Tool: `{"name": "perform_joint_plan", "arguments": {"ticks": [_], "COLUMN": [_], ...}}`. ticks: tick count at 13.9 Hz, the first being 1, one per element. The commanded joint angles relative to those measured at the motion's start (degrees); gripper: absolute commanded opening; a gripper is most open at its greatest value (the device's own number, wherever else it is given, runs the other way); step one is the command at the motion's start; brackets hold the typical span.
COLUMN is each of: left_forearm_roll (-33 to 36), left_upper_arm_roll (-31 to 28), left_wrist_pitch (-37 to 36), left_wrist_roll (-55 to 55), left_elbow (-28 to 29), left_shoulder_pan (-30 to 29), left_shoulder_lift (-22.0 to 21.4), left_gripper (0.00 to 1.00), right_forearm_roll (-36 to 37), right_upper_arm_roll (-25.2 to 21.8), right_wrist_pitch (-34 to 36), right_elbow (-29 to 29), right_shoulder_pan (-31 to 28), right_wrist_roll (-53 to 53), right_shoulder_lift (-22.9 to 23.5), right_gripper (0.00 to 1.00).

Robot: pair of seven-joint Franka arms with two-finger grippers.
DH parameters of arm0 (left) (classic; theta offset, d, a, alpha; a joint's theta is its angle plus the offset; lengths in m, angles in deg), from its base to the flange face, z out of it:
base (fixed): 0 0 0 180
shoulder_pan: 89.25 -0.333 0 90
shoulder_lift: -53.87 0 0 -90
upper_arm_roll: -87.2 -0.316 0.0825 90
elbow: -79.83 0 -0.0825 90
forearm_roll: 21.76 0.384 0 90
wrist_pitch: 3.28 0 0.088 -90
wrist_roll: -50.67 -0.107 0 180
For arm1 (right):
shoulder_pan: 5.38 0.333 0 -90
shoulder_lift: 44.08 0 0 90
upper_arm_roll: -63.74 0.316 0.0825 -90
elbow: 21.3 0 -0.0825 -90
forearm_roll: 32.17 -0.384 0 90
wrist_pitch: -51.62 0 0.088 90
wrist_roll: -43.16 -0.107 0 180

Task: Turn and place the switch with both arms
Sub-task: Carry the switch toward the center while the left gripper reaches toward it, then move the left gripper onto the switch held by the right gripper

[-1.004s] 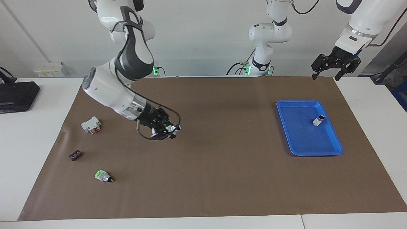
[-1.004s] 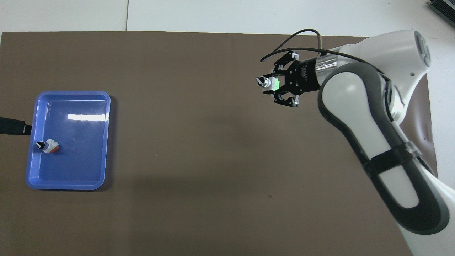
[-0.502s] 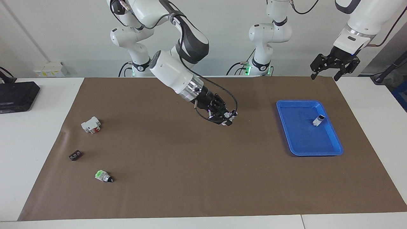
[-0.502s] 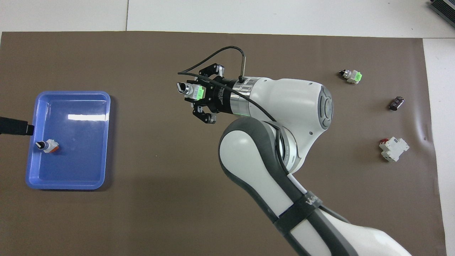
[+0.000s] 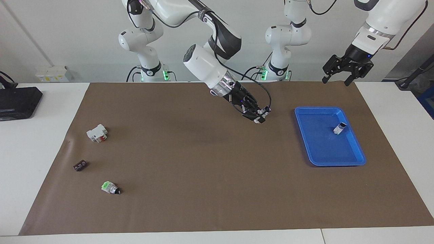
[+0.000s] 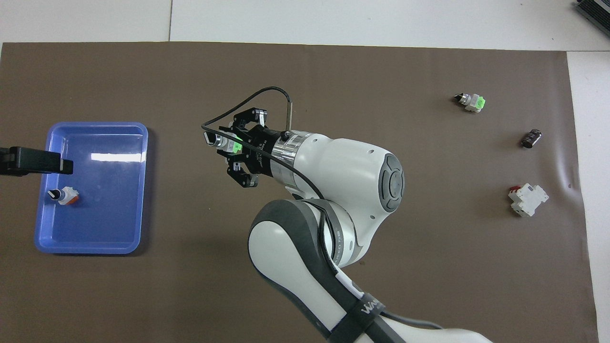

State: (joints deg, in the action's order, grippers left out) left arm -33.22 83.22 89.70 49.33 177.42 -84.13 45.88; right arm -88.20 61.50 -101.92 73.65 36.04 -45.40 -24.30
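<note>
Next, I take the dark knob tip [image 6: 210, 138] with my left gripper and turn it before the switch is placed, because my right gripper is holding the switch by its green block [image 6: 237, 146].
My right gripper [image 5: 259, 116] [image 6: 228, 144] is shut on the switch [image 5: 262, 113] [image 6: 218, 141] and holds it in the air over the middle of the brown mat, a short way from the blue tray [image 5: 339, 163] [image 6: 105, 214]. The switch lies roughly level. Its dark knob tip points toward the tray and its green block sits between the fingers. My left gripper [image 5: 335, 82] [image 6: 47, 162] hangs open and holds nothing, high over the mat's edge by the tray. In the overhead view only its dark tip shows, over the tray's rim.
A small white piece with an orange end and a dark knob [image 5: 339, 128] [image 6: 63, 196] lies in the tray. Toward the right arm's end lie a stubby green-ended switch [image 5: 110, 187] [image 6: 471, 101], a small dark part [image 5: 80, 165] and a white block with a red part [image 5: 97, 133].
My right arm has swung the held switch from the right arm's end of the mat across to near the tray. The left gripper has edged in toward the tray.
</note>
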Motion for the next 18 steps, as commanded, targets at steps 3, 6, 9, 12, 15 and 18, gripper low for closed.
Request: {"name": "perform_joint_plan", "arguments": {"ticks": [3,6,9,12,15,18], "left_forearm_roll": [-9.62,-15.24,-18.06,-19.56,-20.53,-20.44], "left_upper_arm_roll": [0.82,0.73,0.82,0.91,0.91,0.82], "left_wrist_pitch": [8.08,13.35,16.61,17.59,15.84,15.3], "left_wrist_roll": [9.07,11.88,12.24,12.59,12.68,12.68], "left_elbow": [4.44,4.09,2.96,-1.52,-5.04,-5.49], "left_shoulder_pan": [3.57,6.82,7.53,8.24,8.15,8.24], "left_shoulder_lift": [-0.54,3.32,6.49,10.88,12.82,13.35], "left_gripper": [0.83,0.75,0.69,0.67,0.63,0.49], "right_forearm_roll": [-1.1,-1.01,-1.01,-1.01,-1.01,-1.01], "right_upper_arm_roll": [1.1,1.1,1.02,1.1,1.1,1.1], "right_wrist_pitch": [-0.62,-0.88,-0.97,-0.97,-0.88,-0.88], "right_elbow": [0.85,0.32,0.24,0.24,0.24,0.24], "right_shoulder_pan": [0.06,1.11,1.12,1.12,1.12,1.12], "right_wrist_roll": [-0.12,-0.03,-0.03,-0.03,0.06,0.06], "right_shoulder_lift": [-0.8,-0.62,-0.62,-0.62,-0.62,-0.62], "right_gripper": [0.0,0.0,0.0,0.0,0.0,0.0]}}
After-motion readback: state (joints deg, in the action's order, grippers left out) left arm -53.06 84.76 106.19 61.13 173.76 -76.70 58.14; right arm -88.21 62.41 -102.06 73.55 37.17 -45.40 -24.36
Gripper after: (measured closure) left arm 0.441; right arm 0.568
